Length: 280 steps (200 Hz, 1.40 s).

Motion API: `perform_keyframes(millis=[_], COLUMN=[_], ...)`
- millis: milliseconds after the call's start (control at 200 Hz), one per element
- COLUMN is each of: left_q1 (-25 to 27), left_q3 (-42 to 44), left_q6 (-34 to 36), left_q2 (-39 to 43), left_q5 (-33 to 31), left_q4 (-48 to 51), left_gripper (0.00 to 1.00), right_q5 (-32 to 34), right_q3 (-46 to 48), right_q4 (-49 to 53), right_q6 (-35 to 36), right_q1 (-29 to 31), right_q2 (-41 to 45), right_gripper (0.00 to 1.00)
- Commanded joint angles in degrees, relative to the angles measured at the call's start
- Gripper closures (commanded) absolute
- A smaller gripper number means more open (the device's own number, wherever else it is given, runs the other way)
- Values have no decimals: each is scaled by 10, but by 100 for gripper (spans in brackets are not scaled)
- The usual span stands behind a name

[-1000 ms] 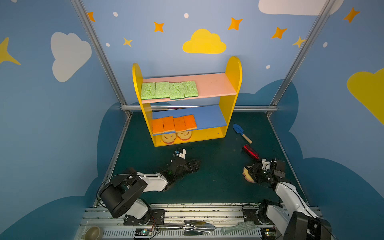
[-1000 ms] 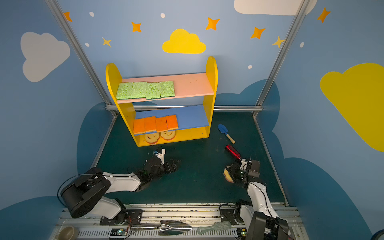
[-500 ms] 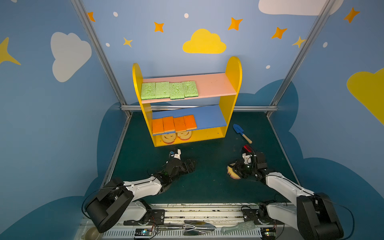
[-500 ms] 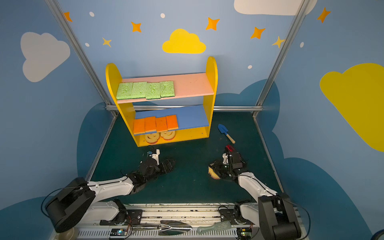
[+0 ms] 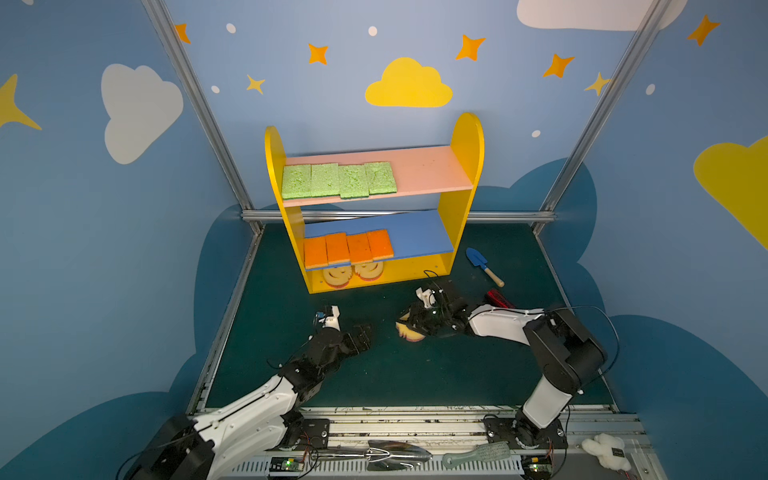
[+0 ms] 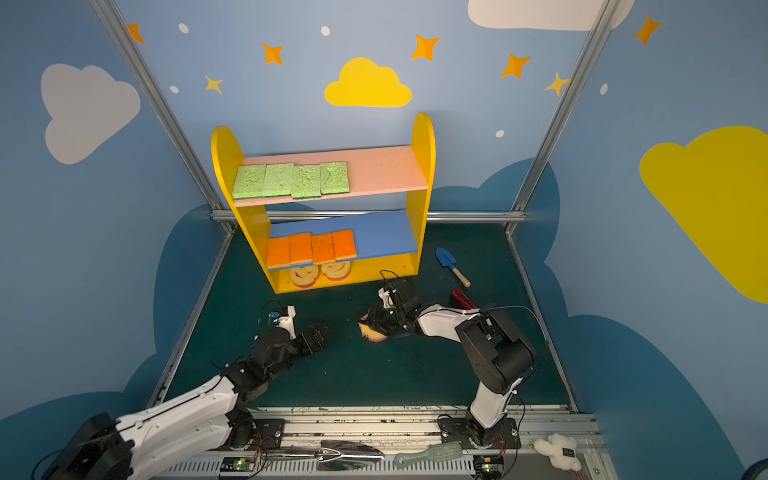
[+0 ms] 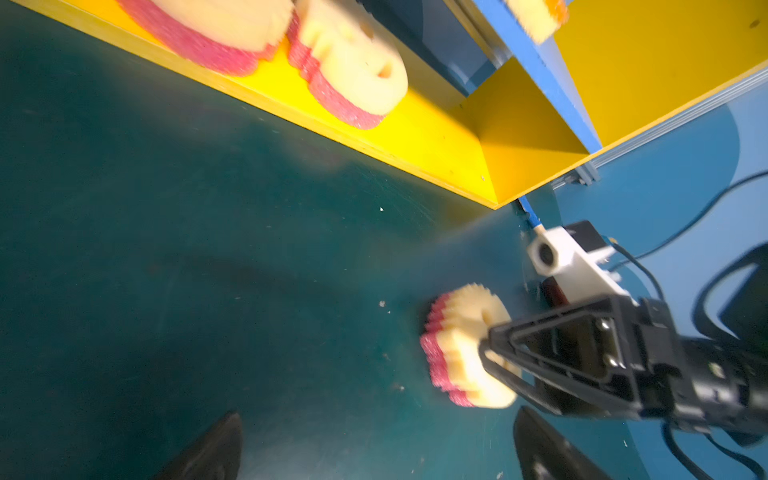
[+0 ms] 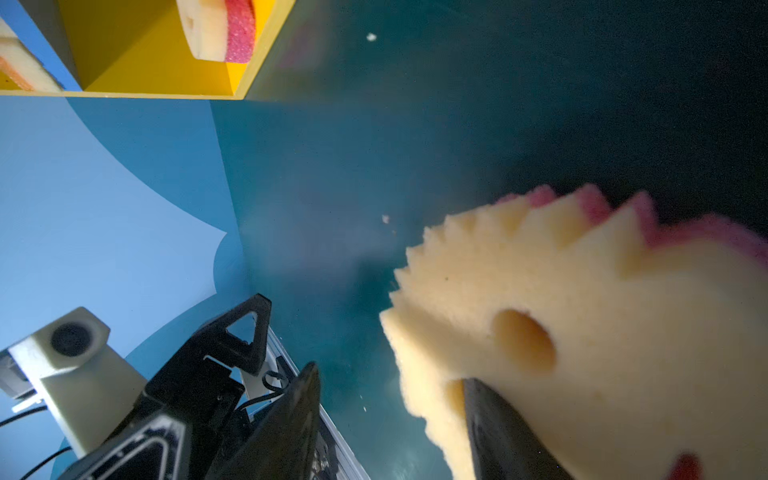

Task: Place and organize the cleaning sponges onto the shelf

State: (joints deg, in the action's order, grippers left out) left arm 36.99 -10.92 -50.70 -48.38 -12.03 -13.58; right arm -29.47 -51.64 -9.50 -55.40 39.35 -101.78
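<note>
The smiley sponge [image 5: 411,333] rests at a tilt on the end of the right gripper's finger, so the robot's left gripper should take the sponge by its free toothed edge [image 7: 437,352] before the right gripper moves away.
The shelf [image 5: 467,166] [image 6: 422,166] stands at the back. Several green sponges [image 5: 338,180] lie on its pink board, and several orange ones [image 5: 348,248] on the blue board. Two smiley sponges [image 5: 353,274] [image 7: 353,62] rest on the yellow base. A third smiley sponge [image 5: 409,332] [image 6: 372,332] [image 7: 457,336] [image 8: 582,311] sits tilted at the tip of my right gripper [image 5: 415,322] [image 8: 386,374]. One fingertip is sunk into its yellow face, and floor shows between the jaws. My left gripper [image 5: 361,334] [image 7: 378,453] is open and empty, just left of that sponge.
A blue toy shovel [image 5: 482,266] and a red brush [image 5: 498,298] lie right of the shelf. On the front rail are a metal trowel [image 5: 390,453], a green brush [image 5: 478,455] and a white plush [image 5: 604,451]. Blue walls close in on three sides.
My right gripper has swept left from the right side to mid-floor, taking the smiley sponge with it. The left arm has moved left, and its gripper has risen a little.
</note>
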Motion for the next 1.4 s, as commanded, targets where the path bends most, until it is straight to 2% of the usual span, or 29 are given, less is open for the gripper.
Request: perform_keyframes(millis=[0, 130, 235, 506, 741, 801, 896, 946, 1136, 1291, 1396], left_q1=[-13, -23, -29, -31, -31, -31, -31, -31, -30, -31, -30], left_q3=[15, 25, 26, -10, -35, -37, -38, -37, -30, -47, -47], left_q6=[10, 8, 6, 9, 18, 20, 23, 24, 16, 16, 5], left_q2=[42, 76, 69, -54, -94, -88, -78, -74, -81, -114, -142], left_q5=[-5, 3, 10, 41, 44, 42, 41, 42, 44, 66, 87], left_q4=[70, 95, 79, 11, -5, -2, 7, 12, 2, -8, -55], left_gripper=[0, 0, 0, 0, 0, 0, 0, 0, 0, 0, 0], right_q5=[-13, -31, -36, -40, -96, -85, -2, 19, 3, -71, -98], right_q3=[-40, -59, -60, -77, -113, -113, -162, -176, -176, -162, -148], right_q4=[-17, -36, -39, 50, 134, 149, 271, 299, 273, 199, 143], right_q6=[-4, -3, 1, 63, 101, 107, 161, 172, 156, 106, 71], right_q1=[13, 18, 15, 2, -3, -3, 13, 20, 20, 21, 24], right_q2=[-27, -29, -5, 67, 22, 11, -6, -7, -3, -36, -50], right_gripper=[45, 45, 45, 44, 42, 42, 42, 42, 42, 42, 42])
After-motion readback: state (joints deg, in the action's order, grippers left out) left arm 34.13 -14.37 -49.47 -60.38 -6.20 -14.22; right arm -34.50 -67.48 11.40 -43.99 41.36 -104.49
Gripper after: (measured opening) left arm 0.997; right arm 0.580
